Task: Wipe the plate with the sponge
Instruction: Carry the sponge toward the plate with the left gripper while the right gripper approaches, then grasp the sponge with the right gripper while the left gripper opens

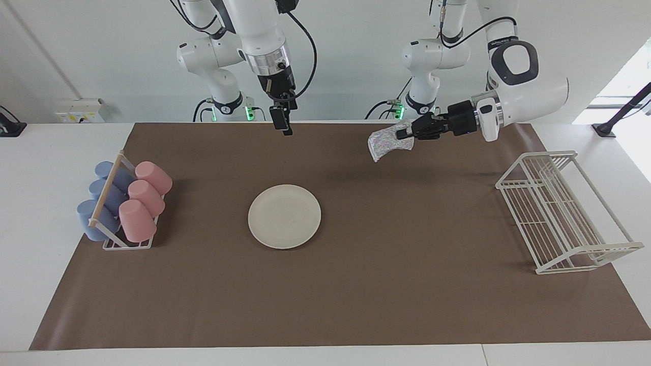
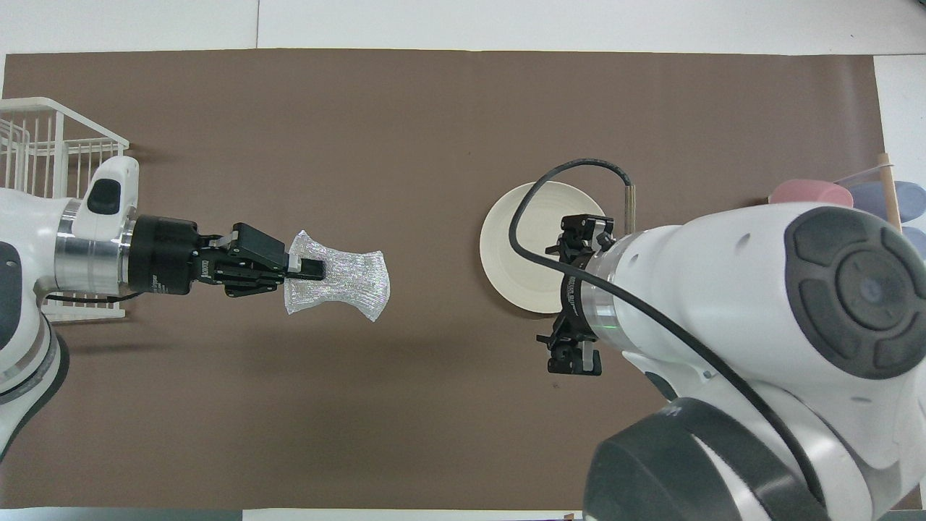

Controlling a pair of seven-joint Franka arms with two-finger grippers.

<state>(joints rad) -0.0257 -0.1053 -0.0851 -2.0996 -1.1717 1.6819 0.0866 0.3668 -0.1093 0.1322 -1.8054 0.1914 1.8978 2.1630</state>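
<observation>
My left gripper will let the sponge keep its flare when I carry it toward my right gripper, since the sponge's flared end (image 2: 373, 284) sticks out flat past this gripper.
The cream-white plate (image 1: 284, 216) lies flat on the brown mat, about mid-table; in the overhead view the right arm covers part of the plate (image 2: 515, 242). My left gripper (image 1: 405, 134) is shut on one end of the glittery silver-white sponge (image 1: 385, 143) and holds it in the air over the mat, toward the left arm's end from the plate. The sponge (image 2: 347, 286) sticks out flat from the left gripper (image 2: 312, 269). My right gripper (image 1: 283, 124) hangs pointing down, high over the middle of the mat, well above the plate.
A rack of blue and pink cups (image 1: 124, 206) lying on their sides stands at the right arm's end of the mat. A white wire rack (image 1: 559, 213) stands at the left arm's end, also in the overhead view (image 2: 43, 145).
</observation>
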